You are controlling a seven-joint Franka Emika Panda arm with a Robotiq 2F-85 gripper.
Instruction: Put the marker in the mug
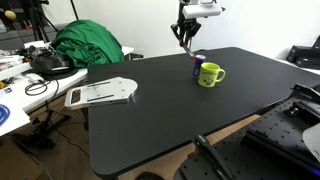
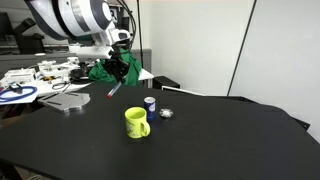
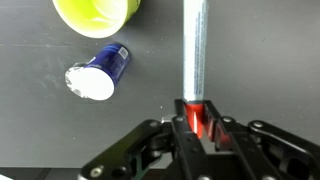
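The marker's bluish free end [image 3: 195,35] is pointing past the side of the mug, so the robot's gripper should rise slightly and shift across to line the marker up with the mug's opening [image 2: 136,113].
My gripper [image 3: 196,122] is shut on the marker [image 3: 194,50]. The red end sits between the jaws and the bluish body sticks out ahead. In both exterior views the gripper [image 1: 187,40] [image 2: 119,70] hangs above the black table, with the marker [image 2: 113,92] slanting down from it. The yellow-green mug [image 1: 209,75] [image 2: 137,122] stands upright on the table, below and beside the gripper. In the wrist view the mug's rim [image 3: 95,14] shows at the top left, apart from the marker.
A small blue and white cylinder [image 3: 100,72] [image 1: 197,62] [image 2: 150,103] lies close to the mug. A small grey object [image 2: 166,113] lies near it. A silver flat plate [image 1: 100,93] lies at the table's edge. A green cloth [image 1: 88,45] and desk clutter lie beyond.
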